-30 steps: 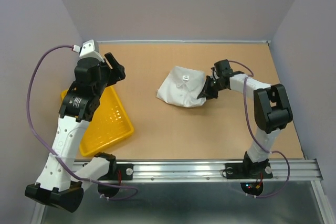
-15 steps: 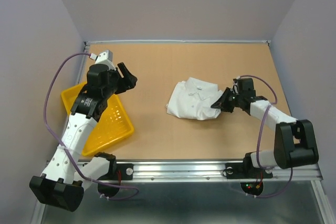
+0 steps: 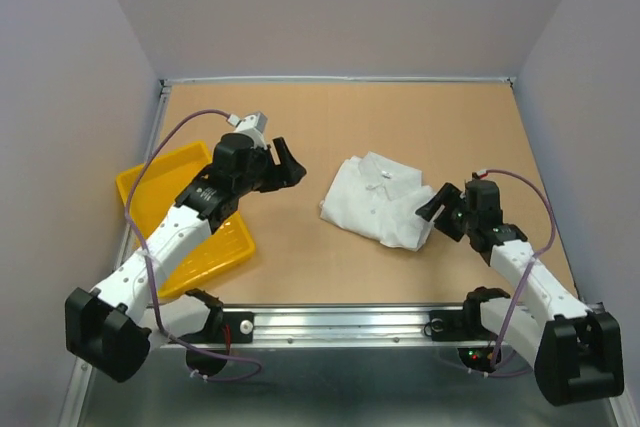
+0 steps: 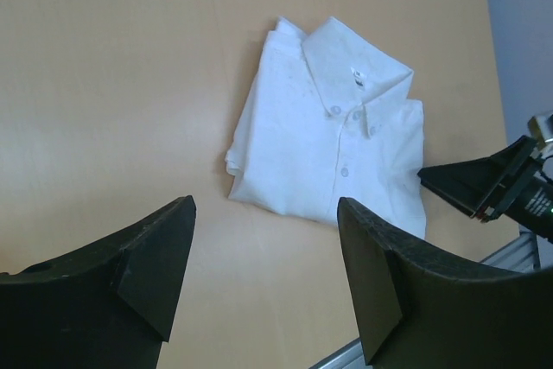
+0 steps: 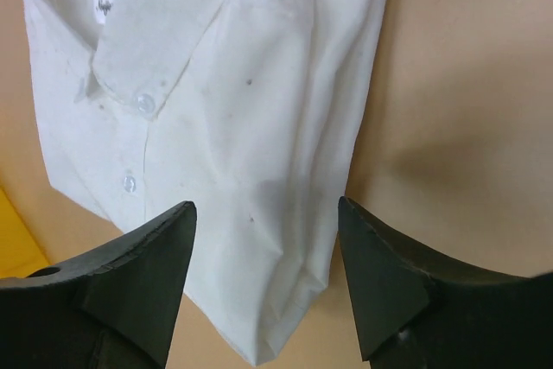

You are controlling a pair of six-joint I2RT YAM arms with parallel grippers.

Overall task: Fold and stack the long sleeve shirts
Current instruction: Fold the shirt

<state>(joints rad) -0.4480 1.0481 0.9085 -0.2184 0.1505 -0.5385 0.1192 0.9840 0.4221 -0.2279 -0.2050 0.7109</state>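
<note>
The white shirt's hem (image 3: 368, 233) is at a slant toward the metal rail. I should grab the hem corner (image 3: 326, 211) closest to the tray with my left gripper and help turn the shirt square.
One folded white long sleeve shirt (image 3: 380, 199) lies flat on the brown table, collar and buttons up, right of centre; I also see this shirt (image 4: 333, 149) from the left wrist and, close up, the shirt (image 5: 216, 136) from the right wrist. My right gripper (image 3: 438, 209) stands open just off its right edge, its jaws apart and nothing between them, the fabric below and ahead of the right gripper (image 5: 266, 283). Left of the shirt, my left gripper (image 3: 290, 164) is also open and apart from the cloth, the left gripper (image 4: 268, 278) over bare table.
A yellow plastic tray (image 3: 222, 242) sits at the table's left side under the left arm. Grey walls close the back and both sides. A metal rail (image 3: 380, 319) runs along the near edge.
My right gripper let go of the shirt's right edge, opened and pulled back toward the near right. The shirt was dragged slightly right and nearer. The left arm swung right and lower toward the shirt.
</note>
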